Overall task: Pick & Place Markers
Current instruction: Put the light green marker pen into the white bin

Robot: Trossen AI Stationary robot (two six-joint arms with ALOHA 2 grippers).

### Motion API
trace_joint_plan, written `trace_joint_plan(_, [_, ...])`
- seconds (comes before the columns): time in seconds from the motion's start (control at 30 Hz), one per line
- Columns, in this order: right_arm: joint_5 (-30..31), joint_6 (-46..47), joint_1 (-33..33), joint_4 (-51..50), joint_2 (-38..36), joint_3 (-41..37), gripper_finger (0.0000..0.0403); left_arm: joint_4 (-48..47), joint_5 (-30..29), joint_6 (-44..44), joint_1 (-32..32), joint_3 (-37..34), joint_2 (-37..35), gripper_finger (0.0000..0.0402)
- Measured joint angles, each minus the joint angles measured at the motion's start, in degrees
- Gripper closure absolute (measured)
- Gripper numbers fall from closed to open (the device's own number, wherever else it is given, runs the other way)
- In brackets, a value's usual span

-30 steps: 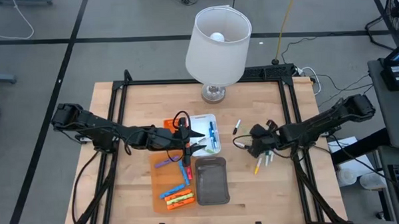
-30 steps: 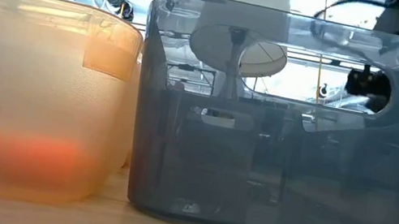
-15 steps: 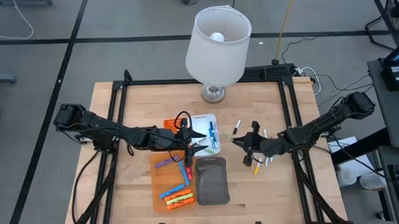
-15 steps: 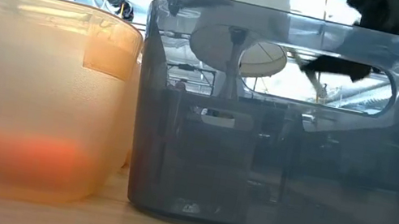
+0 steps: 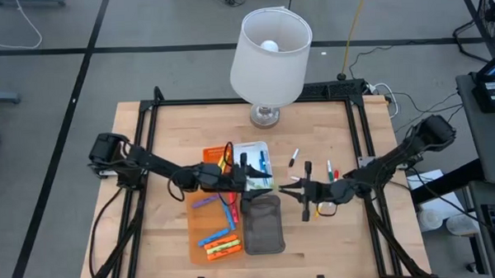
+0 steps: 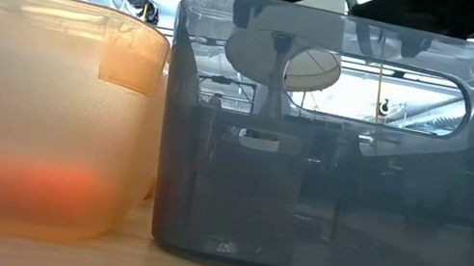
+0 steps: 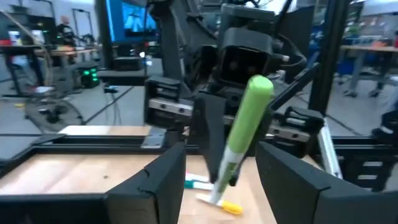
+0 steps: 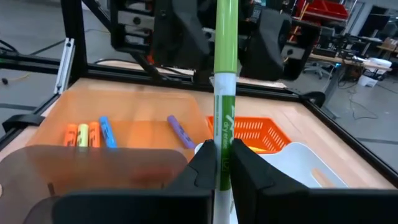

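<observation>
The green marker's loose end (image 7: 257, 91) points into the left gripper's open fingers, clear of the right gripper, so the left gripper should next move forward until it can close on the barrel just below the cap (image 7: 244, 123).
A green marker (image 5: 278, 187) with a white rear end hangs in the air between my two grippers, over the far edge of the grey tray (image 5: 263, 225). My right gripper (image 5: 292, 187) (image 8: 222, 163) is shut on it. My left gripper (image 5: 266, 185) (image 7: 221, 158) faces it, open, one finger on each side of the marker's green cap (image 7: 256, 87) without touching. More markers lie in the orange tray (image 5: 203, 239) and the white tray (image 5: 249, 149). A few lie loose on the table (image 5: 308, 166). My right gripper pinches the green marker between its two fingers (image 8: 200, 169) at the printed part of the barrel (image 8: 222, 134), near the white rear end. The fingers come level from the table's right and cross the upright marker. It is lifted clear, its cap pointing toward the left gripper.
A table lamp with a white shade (image 5: 269, 56) stands at the far middle of the table. A small orange basket (image 5: 213, 154) sits beside the white tray. Black frame rails (image 5: 152, 117) run along the table's sides. In the low view the orange tray (image 6: 34, 117) and grey tray (image 6: 341, 151) fill the picture.
My right gripper has left the loose markers and moved toward the table's left edge, carrying the green marker lifted clear. My left gripper has moved toward the right edge to meet it, staying open, so its fingers now stand around the marker's cap.
</observation>
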Motion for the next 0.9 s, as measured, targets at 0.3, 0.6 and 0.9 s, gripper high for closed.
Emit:
trace_joint_plan(0.3, [-0.08,-0.34,-0.58,4.18,2.26,0.02,0.0388,6.75,0.87,-1.39,0.0,1.14,4.75,0.0201])
trace_joint_plan(0.6, [-0.17,-0.14,-1.28,4.55,3.62,0.07,0.0388,5.52,2.49,0.23,-0.01,7.41,9.84,0.0205])
trace_joint_plan(0.9, [-0.37,0.24,-1.19,4.53,3.56,0.16,0.0387,-4.94,1.92,2.69,0.22,7.56,6.2,0.0369])
